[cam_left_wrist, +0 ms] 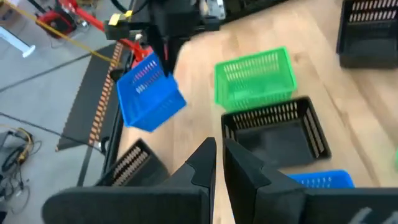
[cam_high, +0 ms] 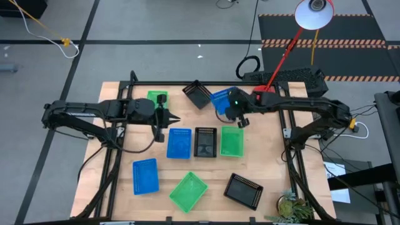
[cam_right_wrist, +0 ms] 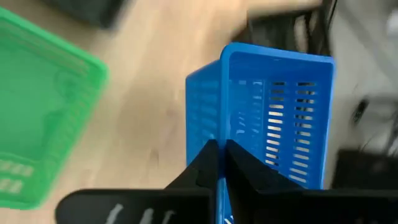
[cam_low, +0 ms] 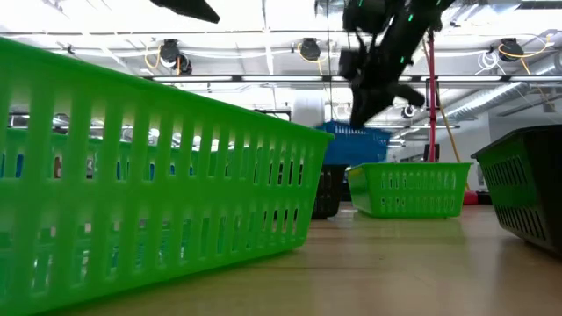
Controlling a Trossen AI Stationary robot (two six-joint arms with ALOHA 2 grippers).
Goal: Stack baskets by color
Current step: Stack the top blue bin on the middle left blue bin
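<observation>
I expect the held blue basket (cam_high: 222, 100) to sink into the central blue basket (cam_high: 179, 144) when I lower it there, because the central basket is open and empty.
My right gripper (cam_right_wrist: 219, 155) is shut on a blue basket (cam_right_wrist: 273, 112), which it holds up over the table's far middle (cam_high: 220, 100). My left gripper (cam_left_wrist: 219, 152) hovers shut and holds nothing, left of centre (cam_high: 175, 119), beside a green basket (cam_high: 157, 98). In a row at the centre stand a blue basket (cam_high: 179, 142), a black one (cam_high: 205, 141) and a green one (cam_high: 232, 141). Near the front lie a blue basket (cam_high: 145, 174), a green one (cam_high: 189, 190) and a black one (cam_high: 244, 189). Another black basket (cam_high: 199, 94) sits tilted at the far edge. My right gripper pinches one side wall of the blue basket at its rim (cam_right_wrist: 221, 134), one finger inside the basket and one outside. The fingers come slanting down from the table's right. The basket (cam_left_wrist: 149, 93) hangs tilted below them, clear of the table.
A red lamp has its base (cam_high: 262, 97) at the table's far right and its white shade (cam_high: 314, 12) beyond the table. A large dark box (cam_high: 294, 78) stands behind the far edge. A small plant (cam_high: 290, 209) stands at the near right corner.
</observation>
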